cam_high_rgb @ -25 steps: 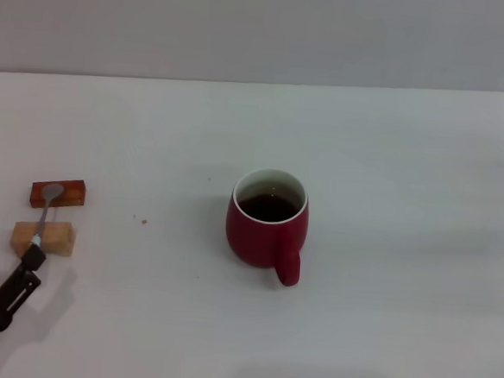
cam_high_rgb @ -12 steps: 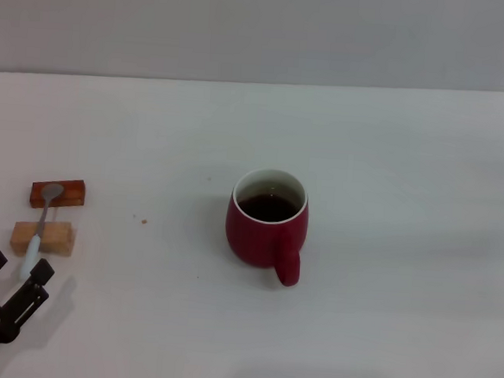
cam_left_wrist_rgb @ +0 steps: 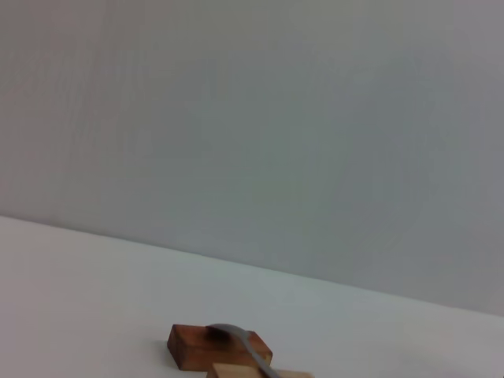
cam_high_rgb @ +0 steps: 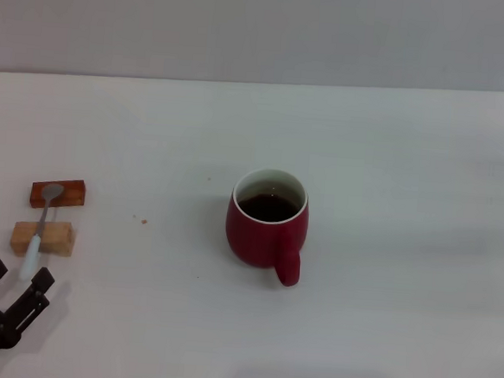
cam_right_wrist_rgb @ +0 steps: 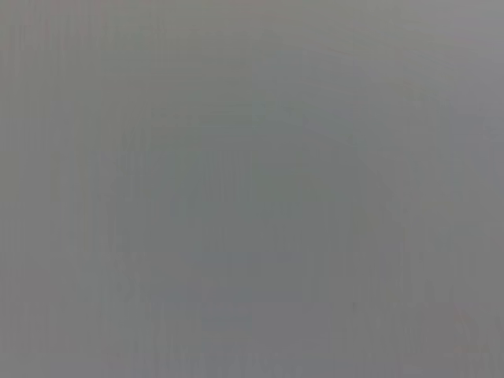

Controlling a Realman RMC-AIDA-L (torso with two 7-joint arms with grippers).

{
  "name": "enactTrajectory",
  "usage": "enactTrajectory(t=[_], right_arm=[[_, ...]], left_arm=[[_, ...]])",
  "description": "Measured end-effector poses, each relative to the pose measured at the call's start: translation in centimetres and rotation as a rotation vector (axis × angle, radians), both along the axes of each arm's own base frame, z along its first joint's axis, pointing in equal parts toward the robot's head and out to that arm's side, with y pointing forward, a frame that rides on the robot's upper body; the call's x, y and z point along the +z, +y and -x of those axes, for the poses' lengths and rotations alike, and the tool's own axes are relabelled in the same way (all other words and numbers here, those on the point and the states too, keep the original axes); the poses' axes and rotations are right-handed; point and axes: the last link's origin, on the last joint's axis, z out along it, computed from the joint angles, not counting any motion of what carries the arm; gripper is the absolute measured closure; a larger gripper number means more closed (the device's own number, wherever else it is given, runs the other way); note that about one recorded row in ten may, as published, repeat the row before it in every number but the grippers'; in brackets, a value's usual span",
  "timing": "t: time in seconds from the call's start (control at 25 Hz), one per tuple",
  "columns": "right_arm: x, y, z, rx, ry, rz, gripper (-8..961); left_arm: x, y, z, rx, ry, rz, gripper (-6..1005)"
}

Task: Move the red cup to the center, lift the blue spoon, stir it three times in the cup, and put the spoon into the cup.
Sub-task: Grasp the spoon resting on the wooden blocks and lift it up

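Note:
The blue spoon [cam_high_rgb: 36, 245] just rests across the tops of two wooden blocks [cam_high_rgb: 57, 229], so I expect it to come free and leave both blocks in place when I lift.
The red cup [cam_high_rgb: 266, 231] stands upright in the middle of the white table [cam_high_rgb: 391, 181], with dark liquid inside and its handle toward me. The spoon [cam_high_rgb: 40, 226] lies at the left across two wooden blocks, its metal bowl on the dark block [cam_high_rgb: 59, 194] and its pale handle over the light block [cam_high_rgb: 43, 238]. The spoon's bowl also shows in the left wrist view [cam_left_wrist_rgb: 240, 340]. My left gripper [cam_high_rgb: 18, 275] is open and empty at the table's near left, just short of the handle's end. My right gripper is out of view.
A small speck [cam_high_rgb: 143, 221] lies on the table between the blocks and the cup. A grey wall [cam_high_rgb: 263, 30] runs behind the table's far edge. The right wrist view shows only flat grey.
My left gripper has moved down, close to the end of the spoon's handle, which now shows. The spoon, blocks and cup have not moved.

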Motion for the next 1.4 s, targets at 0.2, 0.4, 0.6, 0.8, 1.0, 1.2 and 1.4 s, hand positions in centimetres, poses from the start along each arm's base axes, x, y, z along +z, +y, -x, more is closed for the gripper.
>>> enactTrajectory(t=[0.2, 0.4, 0.6, 0.8, 1.0, 1.2, 1.4], right_arm=[[0.0, 0.0, 0.0, -0.002, 0.002, -0.001, 511], [0.0, -0.1, -0.1, -0.003, 0.005, -0.003, 511], [0.0, -0.1, -0.1, -0.001, 0.005, -0.005, 511], [-0.1, -0.2, -0.1, 0.000, 0.005, -0.004, 510], [0.0, -0.4, -0.4, -0.005, 0.009, -0.007, 510], [0.0, -0.6, -0.5, -0.006, 0.010, -0.011, 510], [0.0, -0.6, -0.5, -0.004, 0.011, -0.012, 511]], left_arm=[[-0.1, 0.2, 0.1, 0.007, 0.005, 0.008, 201], [-0.2, 0.3, 0.2, 0.013, 0.009, 0.013, 201], [-0.3, 0.5, 0.3, 0.027, 0.015, 0.018, 201], [-0.3, 0.7, 0.4, 0.035, 0.016, 0.012, 202], [-0.2, 0.9, 0.4, 0.041, 0.006, 0.008, 220], [-0.3, 1.0, 0.5, 0.045, 0.007, 0.010, 243], [-0.4, 1.1, 0.4, 0.041, 0.006, 0.015, 265]])
